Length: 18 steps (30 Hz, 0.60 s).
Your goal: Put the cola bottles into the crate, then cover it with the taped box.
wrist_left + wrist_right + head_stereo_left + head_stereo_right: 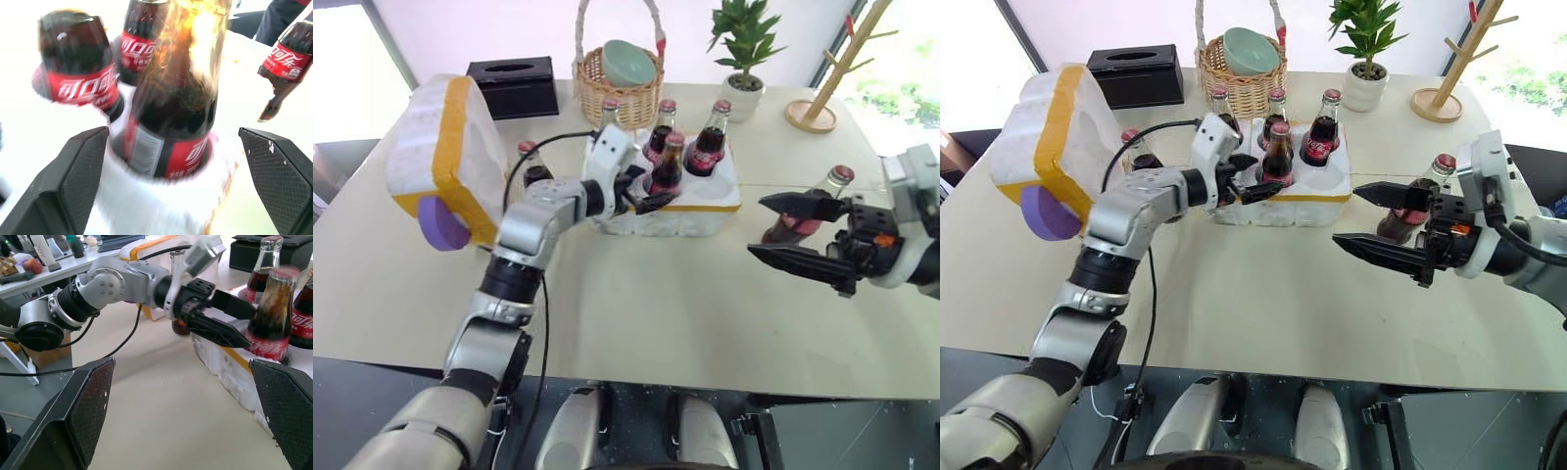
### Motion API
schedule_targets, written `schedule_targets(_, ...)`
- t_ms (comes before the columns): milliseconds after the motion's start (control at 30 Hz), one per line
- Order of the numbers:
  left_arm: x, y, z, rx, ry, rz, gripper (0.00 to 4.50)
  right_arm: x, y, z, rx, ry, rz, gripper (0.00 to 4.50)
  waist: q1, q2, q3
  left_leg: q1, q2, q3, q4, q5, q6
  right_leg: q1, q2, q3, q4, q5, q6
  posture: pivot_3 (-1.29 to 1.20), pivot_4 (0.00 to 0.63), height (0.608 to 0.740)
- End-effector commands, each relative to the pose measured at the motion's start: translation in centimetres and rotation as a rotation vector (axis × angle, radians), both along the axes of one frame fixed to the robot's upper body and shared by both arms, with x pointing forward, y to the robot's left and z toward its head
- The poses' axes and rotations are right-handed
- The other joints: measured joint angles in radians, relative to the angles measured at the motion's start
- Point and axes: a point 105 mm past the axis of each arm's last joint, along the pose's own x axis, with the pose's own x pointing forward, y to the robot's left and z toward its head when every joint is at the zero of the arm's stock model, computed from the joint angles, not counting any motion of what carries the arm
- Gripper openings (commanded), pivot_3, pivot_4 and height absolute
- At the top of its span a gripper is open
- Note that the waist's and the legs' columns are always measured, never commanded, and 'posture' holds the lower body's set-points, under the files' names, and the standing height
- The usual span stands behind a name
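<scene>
The crate's cola bottles (706,155) sit as deep as their labels, so the loose cola bottle (534,164) will come to rest upright about as deep when I lower it in.
The crate (717,184), white foam with a yellow band, sits mid-table and holds several cola bottles. My left gripper (654,190) is open at its front left, and its fingers (73,181) stand wide on either side of the front cola bottle (176,117) without touching it. That bottle rests in its well. Another cola bottle (530,161) stands on the table left of the crate, partly hidden by my left arm. A third loose bottle (829,192) stands at the right, just behind my open, empty right gripper (756,226). The taped box (445,162) sits tilted at the far left.
Behind the crate stand a wicker basket (619,88) with a bowl, a black tissue box (514,86), a potted plant (744,69) and a wooden rack (822,103). Bare tabletop (666,294) stretches from the crate to the near edge.
</scene>
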Motion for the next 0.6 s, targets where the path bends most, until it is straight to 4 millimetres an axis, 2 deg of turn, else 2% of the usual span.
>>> schedule_targets(33, -2.5, 1.5, 4.4, -0.1, -0.101, -0.041, 4.46, 0.0, 0.2, 0.8, 0.007, -0.045, 0.017, 4.5, 0.002, 0.0, 0.0, -0.001, 0.0, 0.0, 0.0, 0.0, 0.0, -0.001, 0.0, 0.0, 0.0, 0.0, 0.0, 0.0, 0.15, 0.736)
schedule_targets(133, -5.7, 4.3, 5.9, -0.139, -0.125, -0.054, 4.46, 0.1, 0.3, 0.9, 0.002, -0.046, 0.029, 4.5, 0.0, 0.0, 0.0, -0.004, 0.0, 0.0, 0.001, 0.0, 0.0, -0.003, 0.0, 0.001, 0.0, 0.0, 0.0, 0.0, 0.15, 0.736)
schedule_targets(200, -7.5, 6.0, 5.5, -0.115, -0.121, -0.044, 4.46, 0.2, 0.2, 1.0, -0.002, -0.05, 0.033, 4.5, -0.003, 0.0, 0.0, -0.004, 0.0, 0.0, 0.001, 0.0, 0.0, -0.003, 0.0, 0.002, 0.0, 0.0, 0.0, 0.0, 0.15, 0.736)
schedule_targets(300, -9.2, 9.5, 4.0, -0.043, -0.107, 0.1, 4.46, 0.6, -0.1, 1.1, -0.029, -0.066, 0.019, 4.5, -0.003, 0.001, 0.0, -0.003, 0.0, 0.0, 0.0, 0.0, 0.0, -0.004, 0.0, 0.002, 0.0, 0.0, 0.0, 0.0, 0.15, 0.736)
schedule_targets(433, -9.6, 13.6, 2.8, 0.006, -0.113, 0.364, 4.46, 1.0, -0.5, 1.2, -0.033, -0.07, 0.019, 4.5, 0.007, 0.001, 0.0, -0.001, 0.0, 0.0, 0.001, 0.0, -0.001, -0.005, 0.001, 0.002, -0.001, -0.001, -0.002, 0.0, 0.15, 0.736)
schedule_targets(500, -9.0, 15.5, 2.1, -0.015, -0.114, 0.538, 4.46, 1.3, -0.5, 1.2, -0.037, -0.071, 0.022, 4.5, 0.011, 0.001, 0.0, -0.001, -0.001, 0.0, 0.001, -0.002, -0.002, -0.004, 0.0, 0.002, -0.001, -0.002, -0.004, 0.0, 0.15, 0.736)
schedule_targets(600, -8.0, 15.6, 1.1, -0.006, -0.128, 0.624, 4.46, 1.6, -0.3, 1.3, -0.033, -0.074, 0.036, 4.5, 0.012, 0.0, 0.0, 0.0, -0.001, 0.0, 0.002, -0.002, -0.002, -0.003, 0.0, 0.002, -0.002, -0.001, -0.004, 0.0, 0.15, 0.736)
